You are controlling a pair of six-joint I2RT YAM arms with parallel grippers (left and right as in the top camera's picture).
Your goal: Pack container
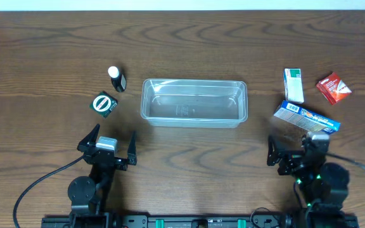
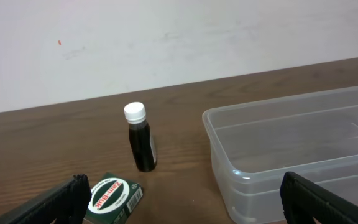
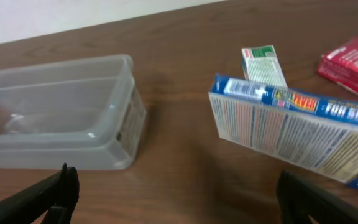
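Observation:
The blue box's long side (image 1: 298, 121) is turned toward the robot's right gripper, so the robot should swing around and approach the blue box from its end (image 1: 332, 126) near the red box.
The clear plastic container (image 1: 194, 102) sits empty at the table's middle; it also shows in the left wrist view (image 2: 291, 149) and the right wrist view (image 3: 61, 118). Left of it lie a small dark bottle with a white cap (image 1: 116, 79) (image 2: 140, 144) and a green Zam-Buk box (image 1: 104, 104) (image 2: 112, 197). Right of it lie a blue box (image 1: 307, 117) (image 3: 294, 127), a white-and-green box (image 1: 293, 85) (image 3: 264, 65) and a red box (image 1: 332, 87) (image 3: 353, 63). My left gripper (image 1: 111, 144) is open and empty, near the front edge. My right gripper (image 1: 291, 152) is open and empty, just in front of the blue box.
The table is dark brown wood (image 1: 189, 164). A pale wall (image 2: 166, 37) stands behind the table's far edge. Black cables (image 1: 37, 183) trail from both grippers at the front.

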